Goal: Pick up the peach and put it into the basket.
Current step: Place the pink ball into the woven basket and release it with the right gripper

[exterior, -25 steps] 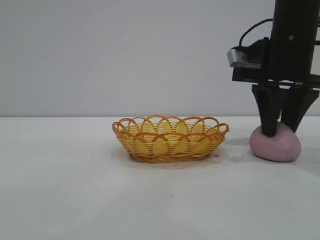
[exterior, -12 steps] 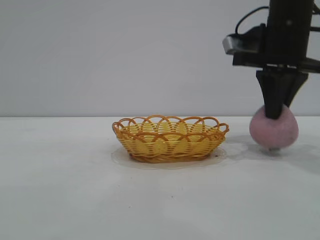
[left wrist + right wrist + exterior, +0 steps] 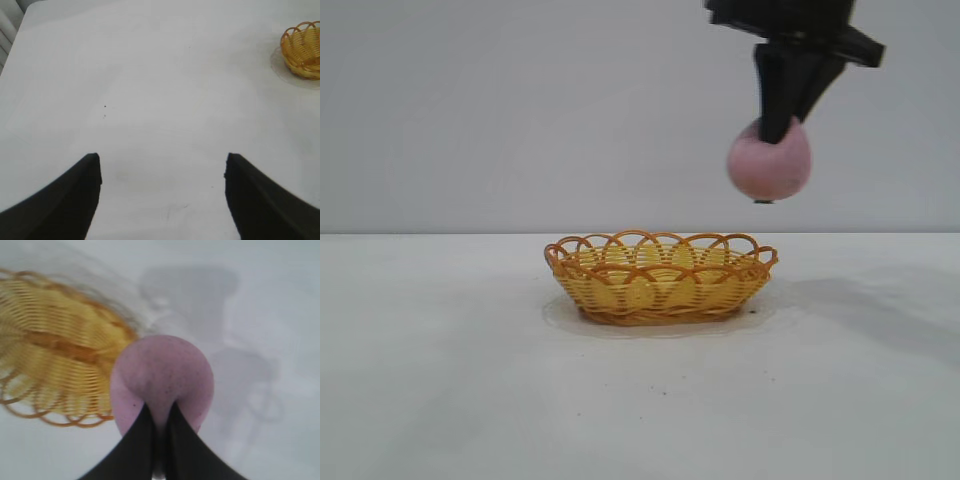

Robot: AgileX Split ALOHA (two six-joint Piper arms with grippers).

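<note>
My right gripper is holding the peach clear above the basket's rim [image 3: 758, 246], so it should keep carrying it across until it sits low in the empty basket's middle [image 3: 662, 268], then let go.
The dusty-pink peach [image 3: 769, 162] hangs in the air, pinched at its top by my right gripper [image 3: 782, 125], above and just right of the basket's right end. The yellow-orange wicker basket [image 3: 660, 276] sits empty on the white table. In the right wrist view the black fingers [image 3: 137, 440] squeeze into the peach [image 3: 162, 375], with the basket [image 3: 55, 370] below and to one side. My left gripper [image 3: 161, 167] is open and empty over bare table; the basket [image 3: 302, 47] shows far off in its view.
The white table [image 3: 440, 380] stretches around the basket. A plain grey wall stands behind. The arm's shadow [image 3: 880, 305] lies on the table right of the basket.
My right gripper closed on the peach, lifted it off the table and carried it up and left toward the basket. The basket has not moved.
</note>
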